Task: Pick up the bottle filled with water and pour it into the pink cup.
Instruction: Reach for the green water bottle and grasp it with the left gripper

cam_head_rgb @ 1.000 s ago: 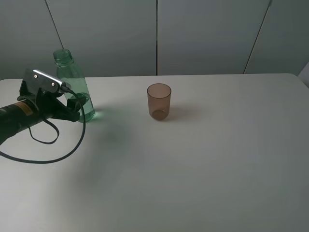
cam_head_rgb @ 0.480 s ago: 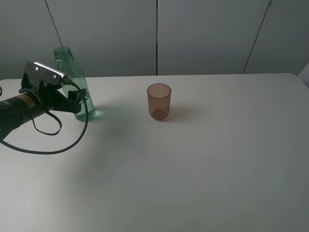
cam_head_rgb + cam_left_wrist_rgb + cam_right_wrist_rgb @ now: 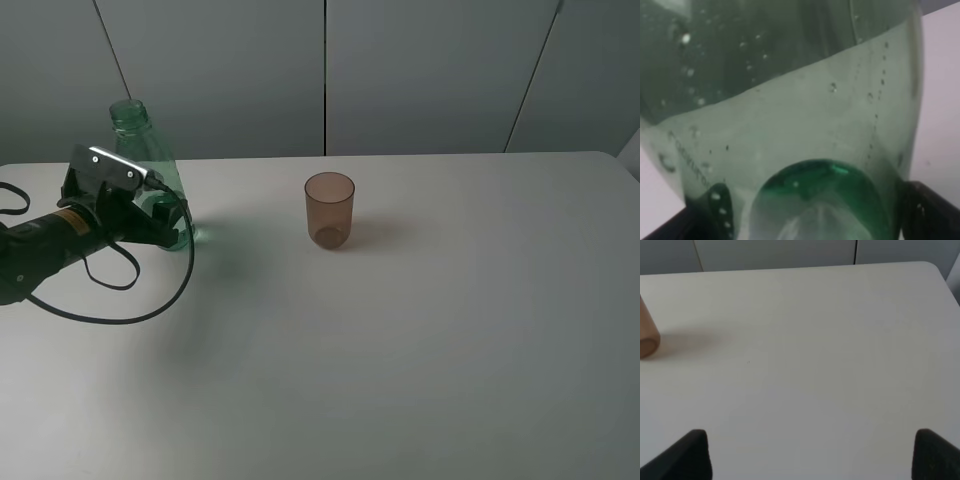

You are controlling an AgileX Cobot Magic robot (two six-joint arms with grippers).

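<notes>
The green bottle's narrow neck (image 3: 129, 115) has its cap off. The water (image 3: 178, 234) will flow into the pink cup in a thin stream when I tip the bottle.
The green bottle (image 3: 150, 170) stands upright at the far left of the table, uncapped, with water in its lower part. My left gripper (image 3: 165, 217) is low at its base, open, with one finger on each side of it. In the left wrist view the bottle (image 3: 790, 125) fills the frame between the dark fingertips of the left gripper (image 3: 810, 215). The pink cup (image 3: 329, 210) stands upright near the table's middle, to the right of the bottle and apart from it. Its edge shows in the right wrist view (image 3: 647, 337). My right gripper (image 3: 810, 455) is open and empty over bare table.
The white table (image 3: 420, 330) runs to a grey panelled wall at the back. A black cable (image 3: 120, 305) loops from the left arm onto the table in front of the bottle. The right arm is out of the exterior high view.
My left gripper has moved right and forward, so its fingers now sit on both sides of the bottle's base. The bottle and the cup have stayed put.
</notes>
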